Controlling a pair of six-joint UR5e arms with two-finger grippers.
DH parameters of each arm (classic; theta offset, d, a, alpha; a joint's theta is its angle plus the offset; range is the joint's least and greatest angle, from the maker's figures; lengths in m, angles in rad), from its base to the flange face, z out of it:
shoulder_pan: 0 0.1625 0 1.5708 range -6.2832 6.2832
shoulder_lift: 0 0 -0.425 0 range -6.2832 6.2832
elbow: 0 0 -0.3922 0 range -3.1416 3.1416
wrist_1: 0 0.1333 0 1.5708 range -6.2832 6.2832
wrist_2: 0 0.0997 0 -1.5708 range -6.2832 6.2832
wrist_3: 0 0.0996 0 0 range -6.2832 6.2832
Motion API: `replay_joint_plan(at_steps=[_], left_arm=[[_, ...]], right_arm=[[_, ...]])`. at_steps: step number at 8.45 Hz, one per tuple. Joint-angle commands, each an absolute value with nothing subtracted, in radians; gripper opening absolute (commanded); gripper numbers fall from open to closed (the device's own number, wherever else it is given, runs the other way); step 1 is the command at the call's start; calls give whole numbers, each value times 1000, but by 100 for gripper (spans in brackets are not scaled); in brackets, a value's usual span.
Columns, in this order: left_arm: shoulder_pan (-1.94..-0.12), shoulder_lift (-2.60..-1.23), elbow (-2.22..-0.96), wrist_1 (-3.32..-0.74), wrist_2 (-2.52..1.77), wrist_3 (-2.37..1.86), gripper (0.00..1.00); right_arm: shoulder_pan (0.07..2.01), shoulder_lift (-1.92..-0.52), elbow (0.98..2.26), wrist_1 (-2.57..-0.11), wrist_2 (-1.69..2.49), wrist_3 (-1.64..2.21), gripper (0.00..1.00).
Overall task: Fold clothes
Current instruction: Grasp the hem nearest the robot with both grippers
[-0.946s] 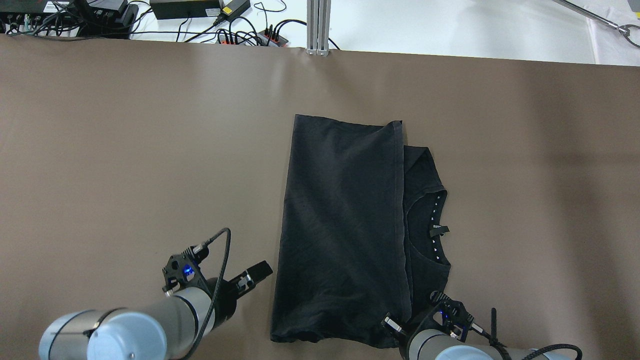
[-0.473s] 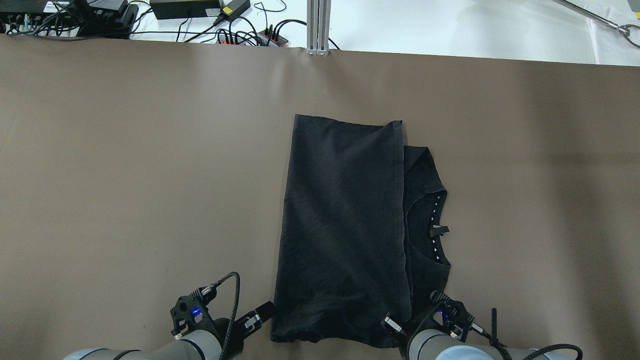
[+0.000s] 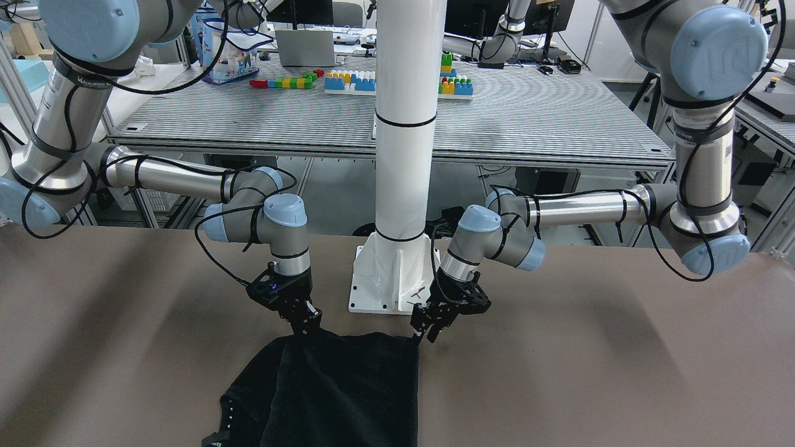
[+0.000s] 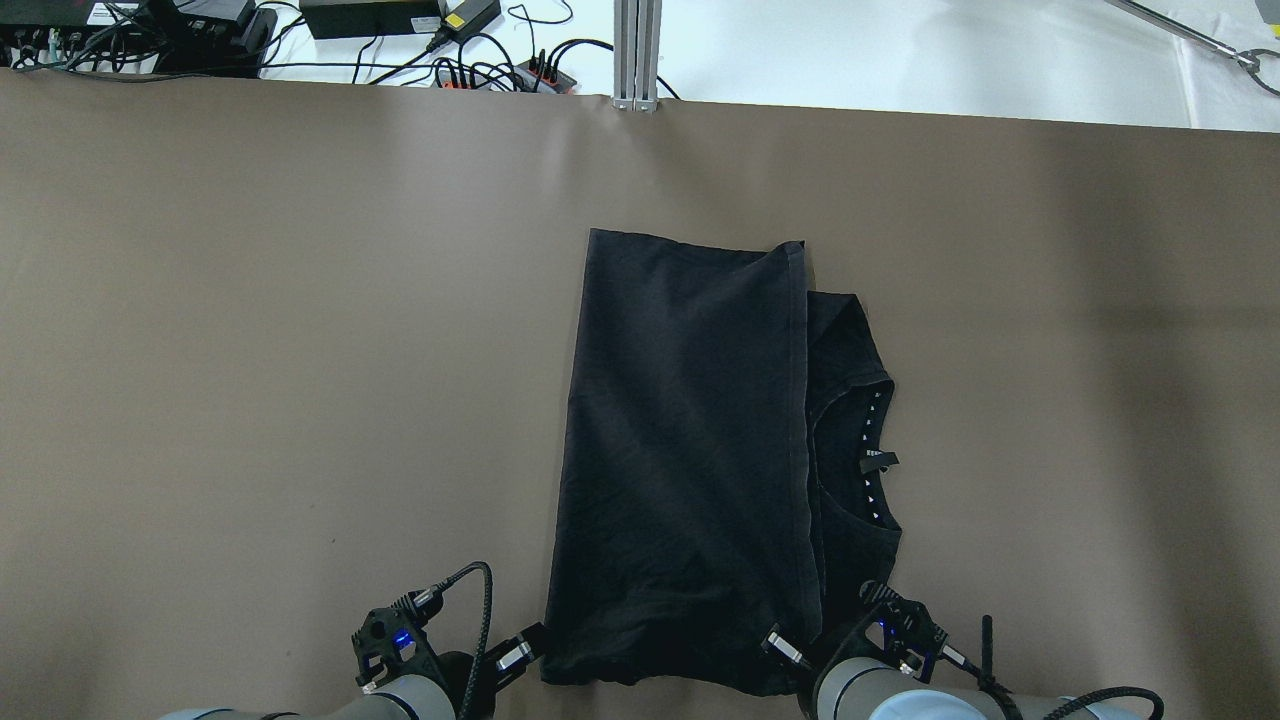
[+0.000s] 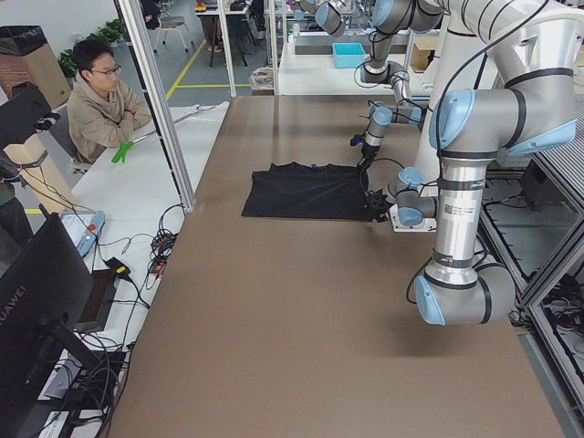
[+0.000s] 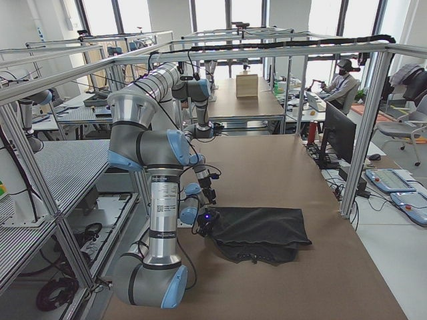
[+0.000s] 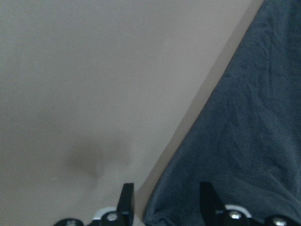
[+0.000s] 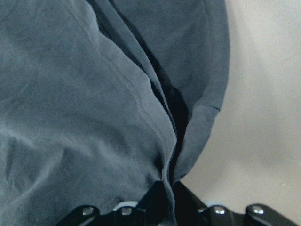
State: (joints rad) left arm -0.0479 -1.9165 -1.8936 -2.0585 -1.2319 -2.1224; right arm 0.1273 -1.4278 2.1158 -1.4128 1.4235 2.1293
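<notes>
The black cloth spreads limp [image 3: 339, 395] past the gripped hem, so I expect the hem end [image 3: 370, 336] to fold over onto the rest as I carry it across.
The black cloth [image 4: 690, 450] lies folded lengthwise on the brown table, its neckline and label showing at the right. It also shows in the front-facing view [image 3: 348, 385]. My left gripper [image 4: 525, 645] is at the cloth's near left corner. In the left wrist view its fingers [image 7: 126, 202] stand apart with the cloth corner [image 7: 254, 141] between them. My right gripper [image 4: 790, 650] is at the near right hem. In the right wrist view it [image 8: 164, 197] is shut on the folded hem of the cloth [image 8: 70, 94].
The white pole's base plate [image 3: 388, 279] stands between the two arms, just behind the cloth. An aluminium post [image 4: 636, 50] and cables with power strips [image 4: 500, 70] sit at the far edge. An operator [image 5: 105, 100] sits beyond the far side.
My left gripper has moved toward the near edge and right, up to the cloth's near left corner. The right gripper and the cloth have not moved.
</notes>
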Motion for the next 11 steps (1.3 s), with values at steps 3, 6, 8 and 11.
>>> replay_joint_plan(at_steps=[3,6,8,11], left_arm=[[-31,-1957,-1832,-2060,-1226,-2140,51],[-29,-1959,-1844,-2060,-1233,-2143,0],[-46,-1954,-1864,-2060,-1241,-2129,0],[-110,-1922,-2036,-1996,-1349,-2128,0]], right_arm=[[127,-1430,2115,-1413,1424,2129,0],[129,-1431,2117,-1413,1424,2129,0],[130,-1437,2117,-1408,1424,2129,0],[140,-1443,2201,-1407,1433,2125,0]])
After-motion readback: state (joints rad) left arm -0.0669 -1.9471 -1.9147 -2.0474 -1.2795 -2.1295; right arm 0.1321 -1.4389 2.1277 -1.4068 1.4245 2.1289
